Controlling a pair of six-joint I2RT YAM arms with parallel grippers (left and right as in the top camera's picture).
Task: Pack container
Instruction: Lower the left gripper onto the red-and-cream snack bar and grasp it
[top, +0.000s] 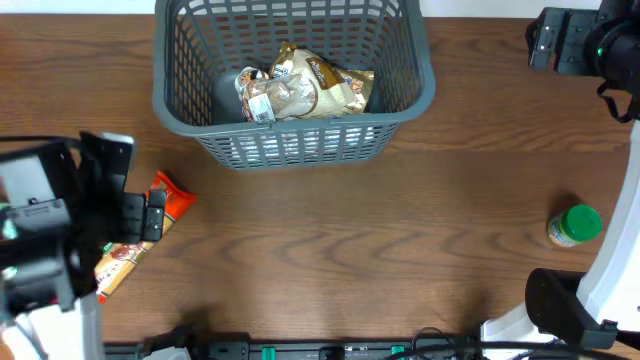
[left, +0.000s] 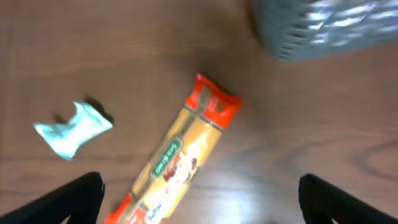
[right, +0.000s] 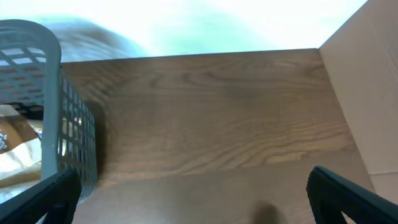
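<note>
The long yellow packet is clear of the teal wrapper (left: 73, 130) and the basket. My left gripper keeps going down until its open fingers are on both sides of the packet's middle (left: 169, 163).
The grey-blue lattice basket (top: 295, 142) stands at the back centre and holds several brown and white snack packets (top: 305, 85). A long yellow packet with orange-red ends (top: 165, 205) lies on the table at the left, partly under my left gripper (top: 148, 215). In the left wrist view the packet (left: 186, 155) lies diagonally, its lower end between the wide-open, empty fingers (left: 202, 208). My right gripper (top: 545, 40) is at the back right, beside the basket. In the right wrist view it (right: 193, 205) is open and empty above bare table, the basket wall (right: 68, 130) at its left.
A small teal wrapper (left: 71, 129) lies left of the long packet. A jar with a green lid (top: 575, 225) stands at the right. A basket corner (left: 323, 28) shows in the left wrist view. A tan panel (right: 367, 93) borders the table's right side.
</note>
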